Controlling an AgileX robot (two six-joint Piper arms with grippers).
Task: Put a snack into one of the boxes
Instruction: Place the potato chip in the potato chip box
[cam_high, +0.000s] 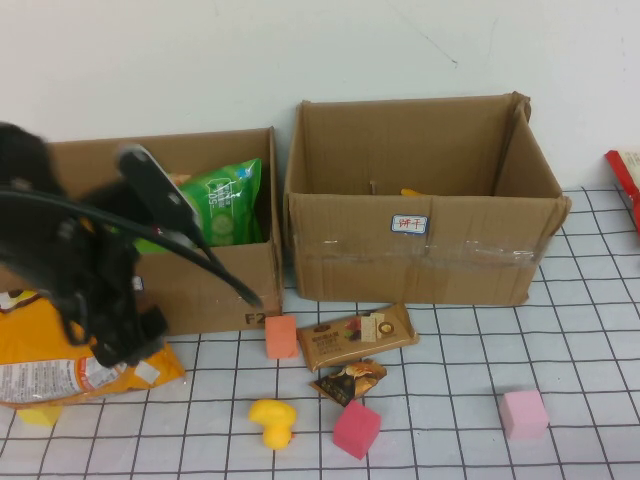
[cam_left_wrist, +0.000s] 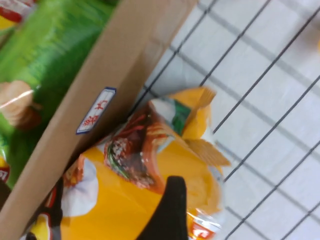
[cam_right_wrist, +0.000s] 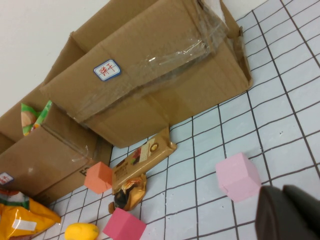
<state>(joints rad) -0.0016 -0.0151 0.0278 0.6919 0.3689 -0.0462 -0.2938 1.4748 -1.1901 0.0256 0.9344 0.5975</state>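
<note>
The orange chip bag (cam_high: 45, 345) will stick out past the box's rim when I carry it in, because the green snack bag (cam_high: 226, 203) sits high in the lower box.
Two brown boxes stand at the back: a lower left one (cam_high: 215, 275) and a taller taped right one (cam_high: 420, 250). A green snack bag (cam_high: 228, 200) lies inside the left box. An orange chip bag (cam_high: 40, 350) lies on the table before that box. My left gripper (cam_high: 125, 338) hangs open just above the orange bag, and one finger (cam_left_wrist: 167, 210) shows over the bag with nothing held. A brown snack bar (cam_high: 355, 337) and a small dark packet (cam_high: 348, 380) lie in front of the boxes. My right gripper (cam_right_wrist: 285, 212) is shut and empty, held back above the table, out of the high view.
An orange cube (cam_high: 281, 337), a yellow toy (cam_high: 272, 420), a magenta cube (cam_high: 356, 428) and the pink cube (cam_high: 524, 413) sit on the gridded mat. A red pack (cam_high: 628, 175) pokes in at the right edge. A wall rises behind the boxes.
</note>
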